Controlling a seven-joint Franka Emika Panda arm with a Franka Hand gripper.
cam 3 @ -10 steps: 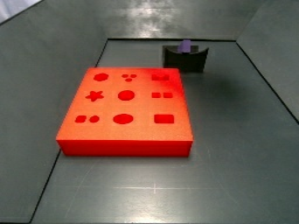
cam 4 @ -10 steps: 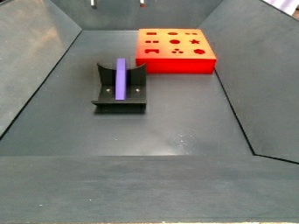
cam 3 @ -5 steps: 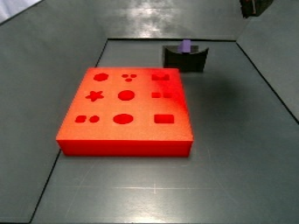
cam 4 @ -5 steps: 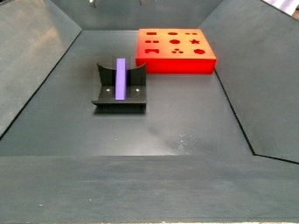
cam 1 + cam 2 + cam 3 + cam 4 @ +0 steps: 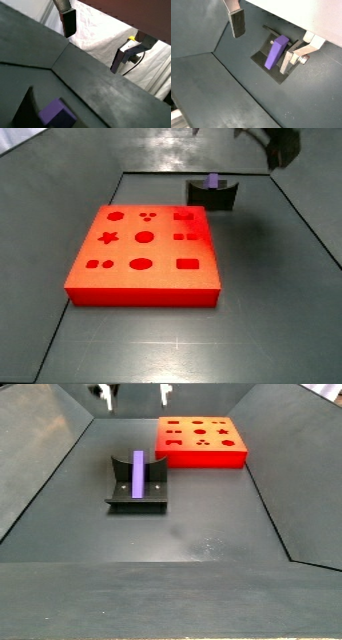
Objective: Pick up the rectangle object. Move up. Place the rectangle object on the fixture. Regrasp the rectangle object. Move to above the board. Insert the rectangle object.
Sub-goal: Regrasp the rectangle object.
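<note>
The dark fixture's notch (image 5: 214,190) is open at the top, so the purple rectangle object (image 5: 213,180) will come loose and the fixture will stay behind when the robot lifts the object.
The purple rectangle object (image 5: 138,473) lies lengthwise in the notch of the dark fixture (image 5: 118,488), at the far end of the floor in a side view (image 5: 213,180). Both wrist views show it, the block (image 5: 274,52) resting on the fixture (image 5: 261,59) and its end (image 5: 55,111) low in the picture in only one of them. My gripper (image 5: 134,394) hangs open high above the fixture, nothing between its fingers (image 5: 237,22). It stands at the upper edge in a side view (image 5: 278,148). The red board (image 5: 144,253) with its shape cutouts lies apart from the fixture.
The grey floor (image 5: 201,524) is bounded by sloping dark walls (image 5: 40,464). A white cloth (image 5: 100,35) hangs beyond the far wall in a wrist view.
My gripper has come down into both side views from the top, nearer the fixture. The rectangle object, fixture and board have not moved.
</note>
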